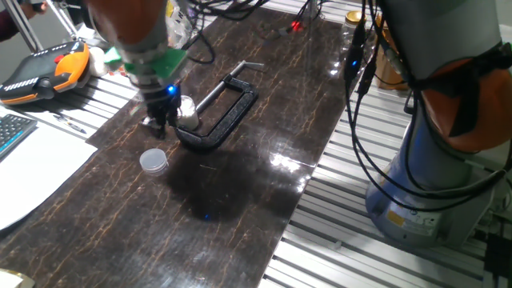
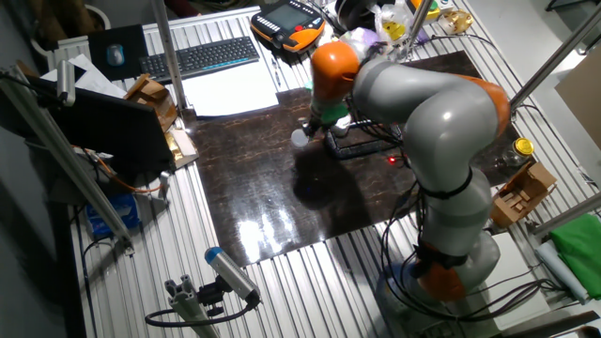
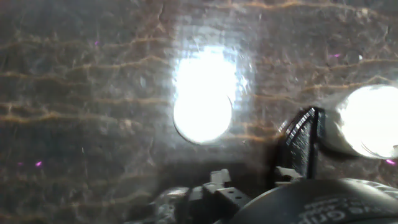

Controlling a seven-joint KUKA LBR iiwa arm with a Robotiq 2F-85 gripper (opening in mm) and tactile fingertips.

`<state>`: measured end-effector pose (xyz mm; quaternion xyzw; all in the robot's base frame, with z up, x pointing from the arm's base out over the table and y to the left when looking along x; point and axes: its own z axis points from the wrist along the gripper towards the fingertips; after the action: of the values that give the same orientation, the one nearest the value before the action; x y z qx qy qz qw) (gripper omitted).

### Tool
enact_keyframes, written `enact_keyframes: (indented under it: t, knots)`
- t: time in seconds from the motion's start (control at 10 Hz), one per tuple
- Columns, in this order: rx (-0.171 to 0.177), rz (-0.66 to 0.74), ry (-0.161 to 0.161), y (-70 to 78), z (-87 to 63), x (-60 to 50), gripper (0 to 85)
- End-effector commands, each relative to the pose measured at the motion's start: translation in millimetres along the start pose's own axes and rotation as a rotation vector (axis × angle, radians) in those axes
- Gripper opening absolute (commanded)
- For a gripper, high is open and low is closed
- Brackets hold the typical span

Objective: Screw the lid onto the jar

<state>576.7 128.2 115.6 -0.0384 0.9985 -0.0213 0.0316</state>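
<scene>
My gripper is to turn the lid onto the jar, and the jar will stay in place because it is pinched between the black C-clamp's screw and bow.
The lid is a small round greyish-white cap lying flat on the dark table, apart from everything else. It also shows in the other fixed view. The jar is small, whitish and shiny, and stands at the open mouth of the black C-clamp. My gripper is low over the table just left of the jar, between jar and lid, open and empty. In the hand view a bright round disc sits mid-frame. A second bright round shape lies right beside the black clamp's end.
An orange teach pendant and white paper lie at the left. The table edge runs along metal slats on the right. Cables hang by the robot base.
</scene>
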Motion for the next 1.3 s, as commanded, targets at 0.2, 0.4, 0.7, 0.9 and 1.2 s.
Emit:
enact_keyframes:
  t: [0.2, 0.4, 0.7, 0.9, 1.2]
  knots:
    - [0.007, 0.009, -0.001, 12.3, 13.1, -8.8, 57.3]
    - [0.013, 0.03, -0.001, 24.2, 29.4, -14.3, 61.0]
    - [0.024, 0.084, 0.001, 29.7, 43.0, -20.3, 70.7]
    - [0.027, 0.112, 0.013, 32.4, 49.5, -23.5, 75.3]
    - [0.013, 0.119, 0.031, 32.9, 62.8, -27.9, 76.0]
